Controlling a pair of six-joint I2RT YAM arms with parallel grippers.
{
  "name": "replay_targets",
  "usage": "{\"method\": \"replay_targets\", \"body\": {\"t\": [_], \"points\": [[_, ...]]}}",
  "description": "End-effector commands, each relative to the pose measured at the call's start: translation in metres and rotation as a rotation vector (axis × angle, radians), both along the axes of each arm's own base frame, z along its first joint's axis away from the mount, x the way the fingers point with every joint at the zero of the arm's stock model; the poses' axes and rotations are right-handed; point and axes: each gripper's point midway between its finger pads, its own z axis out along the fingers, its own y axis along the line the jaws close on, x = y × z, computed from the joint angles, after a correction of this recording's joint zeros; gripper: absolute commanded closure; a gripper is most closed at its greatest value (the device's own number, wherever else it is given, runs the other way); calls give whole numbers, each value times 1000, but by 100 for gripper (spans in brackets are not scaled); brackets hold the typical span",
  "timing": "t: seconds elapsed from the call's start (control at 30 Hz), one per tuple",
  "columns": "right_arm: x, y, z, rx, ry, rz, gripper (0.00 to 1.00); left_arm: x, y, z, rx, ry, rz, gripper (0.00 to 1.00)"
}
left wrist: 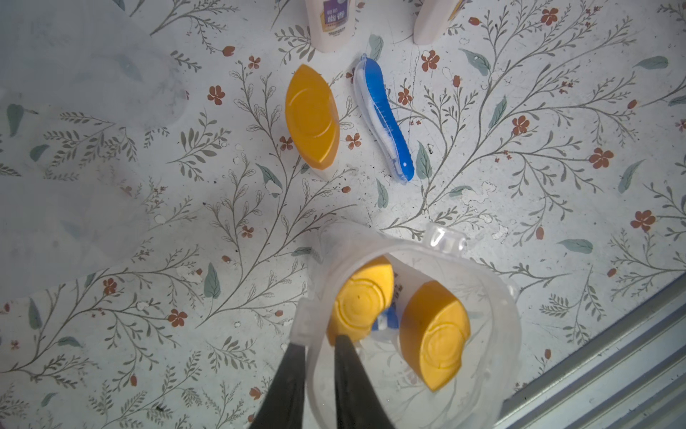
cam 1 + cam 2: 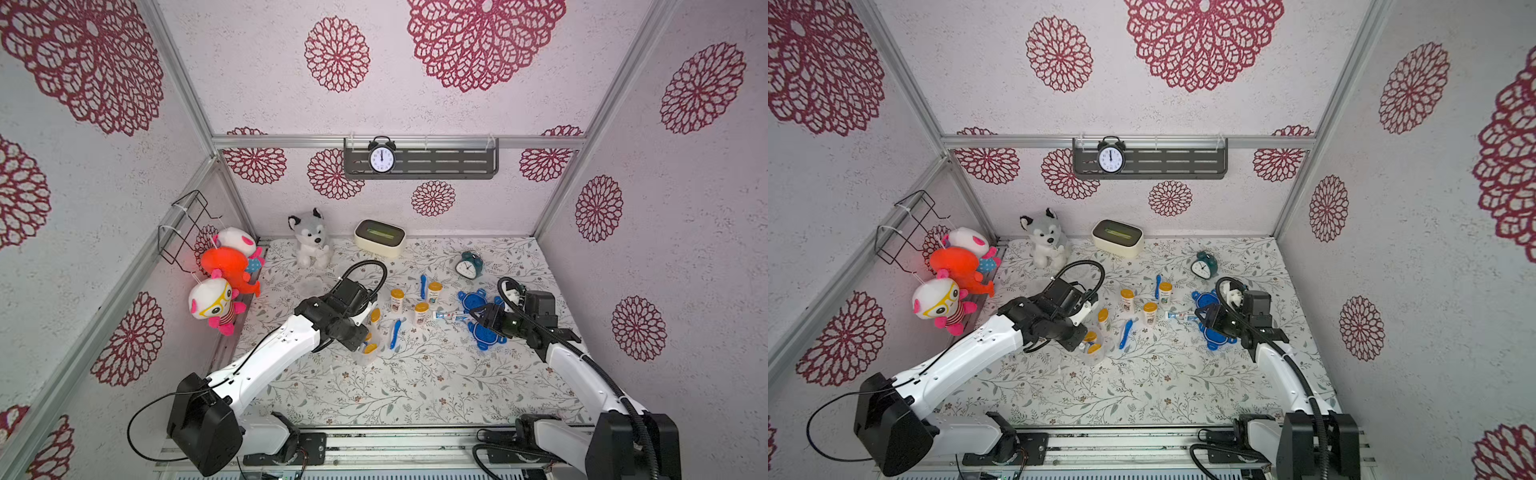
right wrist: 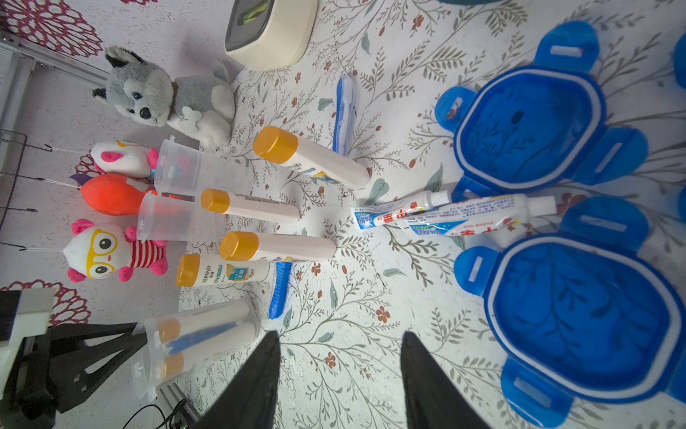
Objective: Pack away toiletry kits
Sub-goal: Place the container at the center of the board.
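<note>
My left gripper is at the filled cup (image 2: 367,350), which stands open and far from the blue lids, so my right gripper should bring over the lid (image 2: 472,300) nearest the alarm clock.
A clear cup (image 1: 514,315) stands on the table with two white bottles with orange caps (image 1: 362,301) and a blue toothbrush (image 1: 386,320) in it. My left gripper (image 1: 318,343) is open only a little, with one finger outside the cup's rim and one inside. Loose bottles (image 2: 397,300), toothbrushes (image 2: 395,332) and two toothpaste tubes (image 3: 475,219) lie mid-table. Three blue tabbed lids (image 3: 527,126) lie at the right. My right gripper (image 3: 337,338) hovers open and empty next to the tubes and lids. Two empty clear cups (image 3: 196,171) stand at the far left.
A cream tissue box (image 2: 379,237) and a husky plush (image 2: 309,239) sit along the back wall, with a teal alarm clock (image 2: 469,264) at the back right. Plush toys (image 2: 224,282) hang from a wire rack on the left wall. A shelf (image 2: 457,164) with a clock hangs above.
</note>
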Motion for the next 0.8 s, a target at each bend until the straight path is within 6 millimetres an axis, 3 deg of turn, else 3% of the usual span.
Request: {"method": "replay_targets", "body": {"t": [0.0,0.1,0.2,0.33,0.47,0.63,0.77], "points": [[3,-6,1,-32,-9,-14,46,11,-8,16,-49,-60,8,58],[4,-12,-1,-64,-7,-40,44,19,-4,31,-70,-135,31,43],[8,-26,-5,-126,0,-107,43,29,9,48,-65,-192,96,39],[10,-58,-21,-223,50,-242,46,43,18,85,-127,-315,206,36],[4,-85,-44,-249,123,-341,53,55,2,113,-312,-394,268,34],[-8,-117,-65,-236,187,-454,58,75,-31,118,-515,-412,281,33],[-11,-122,-76,-137,203,-466,64,89,-43,120,-565,-438,273,32]]}}
